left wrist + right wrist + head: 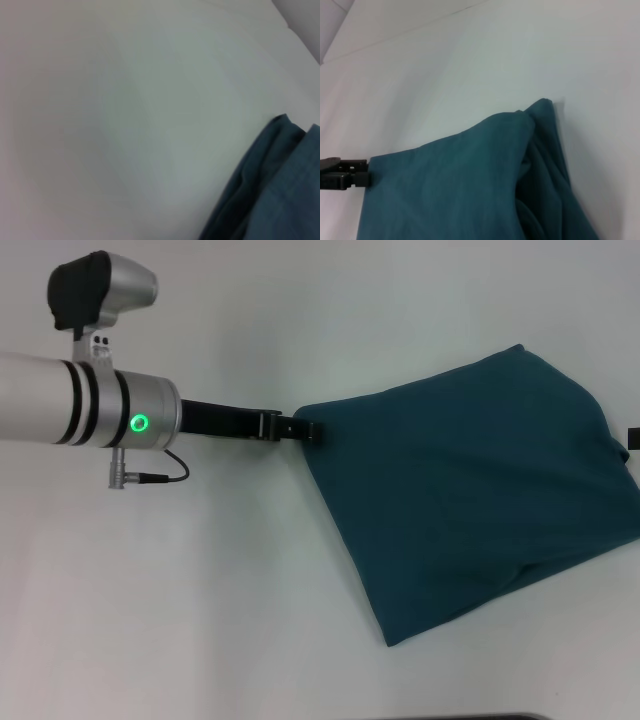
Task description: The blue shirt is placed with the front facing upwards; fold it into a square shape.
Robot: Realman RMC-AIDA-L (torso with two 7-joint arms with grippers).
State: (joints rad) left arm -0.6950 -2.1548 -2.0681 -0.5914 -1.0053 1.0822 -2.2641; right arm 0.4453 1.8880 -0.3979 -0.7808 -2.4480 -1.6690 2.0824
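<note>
The blue shirt lies slanted (460,485), far over toward the robot's right gripper, so next the left gripper pulls the pinched corner (304,412) toward itself to straighten the shirt before the fold.
The blue shirt (470,500) lies folded over itself on the right half of the white table (250,580), plain teal side up, with rumpled layers along its right side. My left arm reaches in from the left. Its gripper (306,428) is shut on the shirt's left corner, which is drawn out to a point. From the right wrist view, that same left gripper (364,176) pinches the corner of the shirt (460,185). The left wrist view catches only a bunched edge of the shirt (272,185). A black sliver of my right gripper (633,439) shows beside the shirt's right edge.
White tabletop (125,115) surrounds the shirt on the left and front. A dark strip (500,717) marks the table's near edge. A cable (165,476) hangs under the left wrist.
</note>
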